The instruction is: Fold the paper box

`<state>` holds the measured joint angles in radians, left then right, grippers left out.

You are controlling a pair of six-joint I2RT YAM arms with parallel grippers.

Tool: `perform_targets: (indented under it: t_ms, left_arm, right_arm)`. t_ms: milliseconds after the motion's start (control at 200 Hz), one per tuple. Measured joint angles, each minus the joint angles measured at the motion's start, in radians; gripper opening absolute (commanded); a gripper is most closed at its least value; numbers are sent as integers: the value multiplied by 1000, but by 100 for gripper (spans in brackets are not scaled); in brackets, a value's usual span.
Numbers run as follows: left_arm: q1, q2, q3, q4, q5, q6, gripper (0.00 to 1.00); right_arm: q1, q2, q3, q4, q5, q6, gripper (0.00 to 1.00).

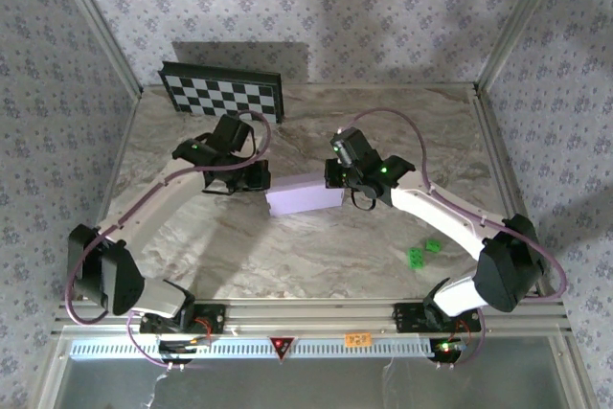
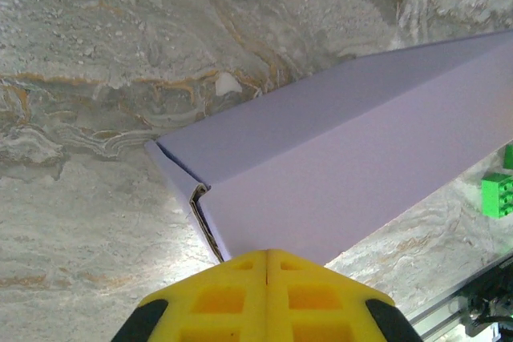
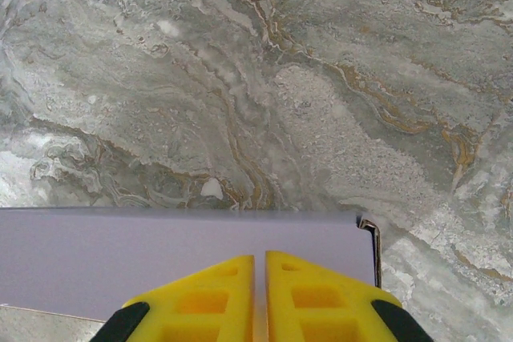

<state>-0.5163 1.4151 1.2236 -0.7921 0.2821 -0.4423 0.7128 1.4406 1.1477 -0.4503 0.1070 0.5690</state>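
Next, I back my right gripper off, open it and straddle the box's end seam [image 3: 375,251] before I lay the box flat, because the gripper is shut over the upright paper box's side [image 1: 306,201].
The paper box [image 1: 305,200] is a small, pale-lavender box with some depth, standing on its edge in the middle of the marble table. My left gripper [image 1: 261,179] is at its left end. In the left wrist view the yellow fingers [image 2: 232,294] are pressed together, shut, with their tips [image 2: 266,255] against the box's side wall [image 2: 345,166] near an open corner seam. My right gripper [image 1: 335,176] is at the box's right end. In the right wrist view its tips [image 3: 260,260] sit over the box top [image 3: 160,254] with only a thin slit between them and nothing gripped.
A black-and-white checkerboard panel [image 1: 222,93] leans at the back left. Two small green pieces [image 1: 416,256] lie on the table near the right arm, one also seen as a green block [image 2: 497,194]. Metal frame rails border the table.
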Motion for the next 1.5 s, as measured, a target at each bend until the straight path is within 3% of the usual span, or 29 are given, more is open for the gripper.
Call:
perform_targets:
  t_ms: [380, 770, 1109, 1294, 1499]
  left_arm:
    - [-4, 0, 0, 7, -5, 0, 5]
    - [-8, 0, -54, 44, -9, 0, 5]
    - [-6, 1, 35, -26, -55, 16, 6]
    - [-6, 0, 69, -16, -22, 13, 4]
    - [-8, 5, -39, 41, 29, 8, 0]
  right_arm:
    - [-2, 1, 106, -86, -11, -8, 13]
    - [-26, -18, -47, -17, -29, 4, 13]
    - [-32, -11, 18, -93, -34, 0, 13]
    - [-35, -10, 69, -103, -33, -8, 13]
    - [-39, -8, 1, -101, -21, -8, 12]
